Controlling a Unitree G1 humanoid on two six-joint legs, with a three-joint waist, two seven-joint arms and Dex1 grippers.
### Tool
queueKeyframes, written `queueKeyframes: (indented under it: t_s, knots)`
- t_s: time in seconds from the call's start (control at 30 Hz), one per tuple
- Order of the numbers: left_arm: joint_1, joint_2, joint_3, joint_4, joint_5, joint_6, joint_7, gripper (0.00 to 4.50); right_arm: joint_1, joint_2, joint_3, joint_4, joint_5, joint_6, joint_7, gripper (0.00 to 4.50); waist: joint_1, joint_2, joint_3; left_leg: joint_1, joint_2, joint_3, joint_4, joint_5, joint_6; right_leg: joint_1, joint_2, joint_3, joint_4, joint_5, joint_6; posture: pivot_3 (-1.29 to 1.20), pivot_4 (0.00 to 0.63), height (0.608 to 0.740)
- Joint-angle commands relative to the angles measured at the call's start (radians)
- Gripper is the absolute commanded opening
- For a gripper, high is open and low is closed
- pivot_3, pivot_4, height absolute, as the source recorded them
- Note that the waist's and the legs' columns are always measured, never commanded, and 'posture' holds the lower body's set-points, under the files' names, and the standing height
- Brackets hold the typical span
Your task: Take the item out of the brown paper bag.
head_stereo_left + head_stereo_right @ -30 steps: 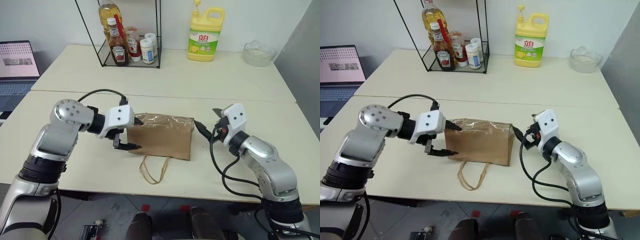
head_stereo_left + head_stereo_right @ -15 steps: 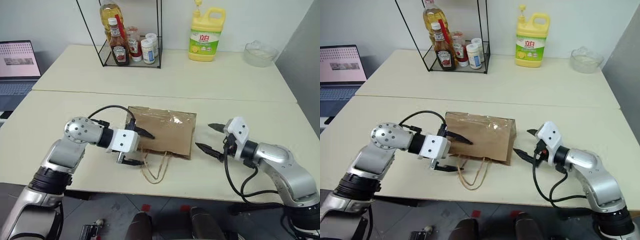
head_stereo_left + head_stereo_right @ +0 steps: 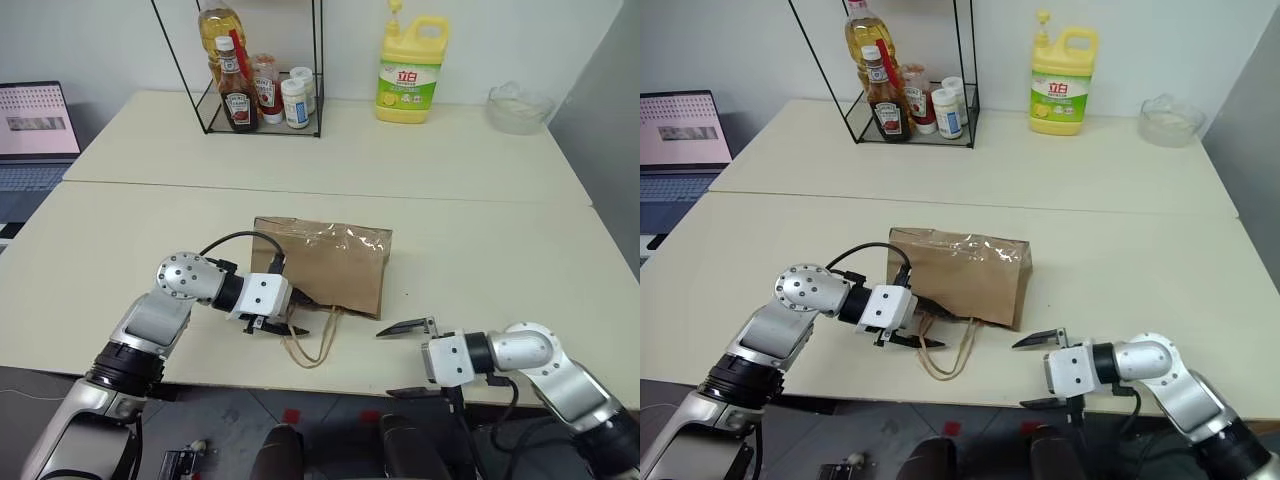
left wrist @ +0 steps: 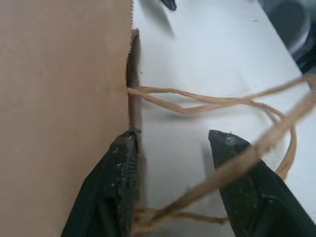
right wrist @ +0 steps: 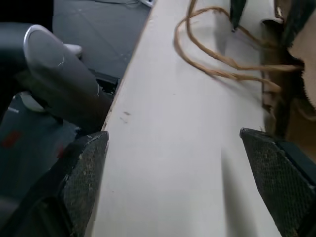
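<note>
Next, my right gripper comes to the lower handle [image 3: 313,363] while my left gripper lifts the upper one, because the bag's opening [image 3: 347,309] is lying almost flat behind both cord handles.
The brown paper bag [image 3: 335,270] lies flat at the table's middle, its mouth and two cord handles [image 3: 310,343] towards me. The item is hidden. My left gripper [image 3: 300,316] is at the near left corner of the bag's mouth. In the left wrist view one of its fingers [image 4: 121,182] rests against the bag's edge [image 4: 59,98]. The other hangs apart above the table, and the handle cords [image 4: 197,106] cross the gap. My right gripper [image 3: 397,360] is wide open at the table's front edge, right of the handles, holding nothing.
A wire rack [image 3: 262,75] with sauce bottles, a yellow detergent jug [image 3: 412,68] and a glass bowl [image 3: 518,105] stand along the far table. A laptop [image 3: 38,125] is at the far left. The table's front edge [image 5: 123,103] runs between the right gripper's fingers.
My left gripper sank to the bag's near edge by the handles and its fingers narrowed. My right gripper pulled back from the bag's right side, down to the front edge, and rolled.
</note>
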Motion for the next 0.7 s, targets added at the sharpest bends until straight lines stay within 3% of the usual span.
queueKeyframes:
  t_s: [0.03,0.1,0.27,0.4,0.7]
  knots:
    - [0.001,-0.006,0.025,-0.044,-0.058,0.122,0.024,1.62,-0.071,0.064,0.055,0.164,-0.082,-0.197,-0.023,4.50,0.001,0.000,0.000,0.000,0.000,0.000,0.000,0.000,0.000,0.000,0.000,0.000,0.000,0.000,0.000,0.00,0.150,0.740]
    - [-0.006,-0.014,0.042,-0.062,-0.096,0.218,0.045,1.37,-0.115,0.107,0.078,0.267,-0.106,-0.260,-0.037,4.50,0.002,-0.001,-0.001,0.000,0.000,-0.001,0.000,0.000,0.000,0.001,0.000,-0.001,0.000,0.000,0.000,0.00,0.150,0.740]
    - [-0.007,-0.006,0.064,-0.104,-0.148,0.346,0.071,0.05,-0.203,0.174,0.095,0.426,-0.130,-0.347,-0.069,4.50,-0.002,-0.002,-0.001,0.006,0.001,-0.001,0.000,0.000,0.000,0.005,0.001,0.000,0.001,0.000,-0.001,0.00,0.150,0.740]
    - [0.008,0.011,0.083,-0.150,-0.193,0.433,0.084,0.05,-0.261,0.213,0.111,0.516,-0.161,-0.354,-0.093,4.50,-0.004,-0.002,-0.001,0.020,0.001,-0.001,-0.002,0.000,0.000,0.017,0.001,0.001,-0.001,0.000,-0.001,0.00,0.150,0.740]
    - [0.049,0.060,0.081,-0.214,-0.225,0.521,0.067,0.05,-0.298,0.219,0.171,0.531,-0.253,-0.286,-0.100,4.50,-0.006,-0.002,-0.002,0.024,0.001,0.000,-0.002,0.000,0.000,0.020,0.002,0.003,-0.001,0.000,-0.001,0.00,0.150,0.740]
